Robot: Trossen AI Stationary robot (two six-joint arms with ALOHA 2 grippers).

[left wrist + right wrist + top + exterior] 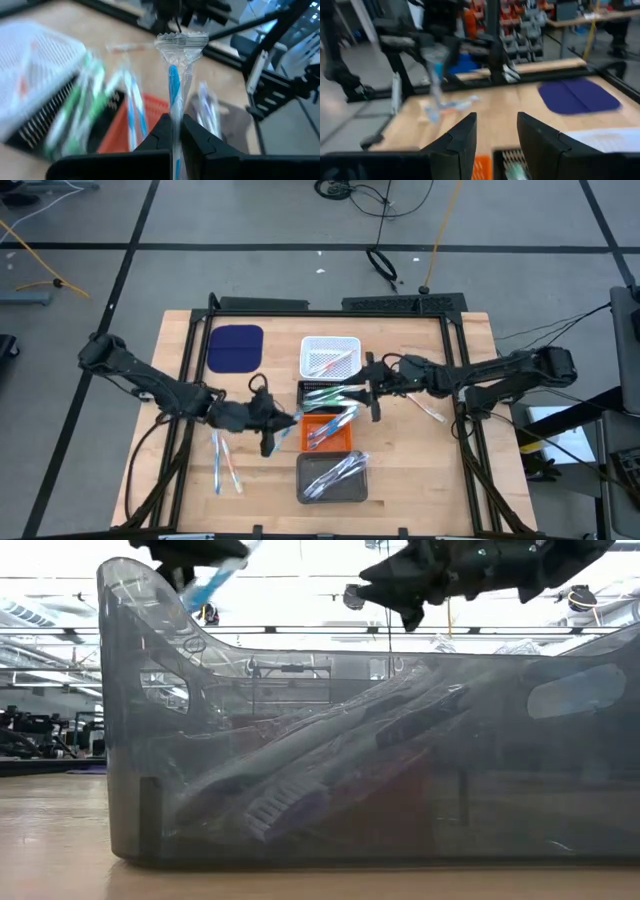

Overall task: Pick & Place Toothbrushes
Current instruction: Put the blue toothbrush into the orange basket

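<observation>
My left gripper continues to bring over the light blue toothbrush's crimped end (297, 417), which sticks out free toward my open right gripper (350, 392), until my right gripper closes.
My left gripper (270, 427) (176, 125) hovers just left of the orange tray (327, 430), shut on a light blue toothbrush in a clear wrapper (173, 82) (215, 580). My right gripper (372, 392) (496, 122) is open and empty above the right end of the black tray (312, 393), which holds green toothbrushes (335, 393). More toothbrushes lie in the white tray (330, 357), the orange tray and the grey tray (332, 477) (330, 770). Loose ones lie flat on the table at the left (225, 465) and the right (432, 410). My left gripper pinches the wrapped blue toothbrush between its two fingers (161, 132), partway along the stick (174, 117). The toothbrush is lifted clear of the table. It sticks out past the fingertips, with the wrapper's crimped end (182, 40) farthest from the gripper.
A dark blue rounded pad (235, 347) (580, 96) lies at the table's far left. The four trays stand in a column down the table's middle. In the low view the grey tray's wall fills the foreground. Bare wood shows at the table's near left and right corners.
</observation>
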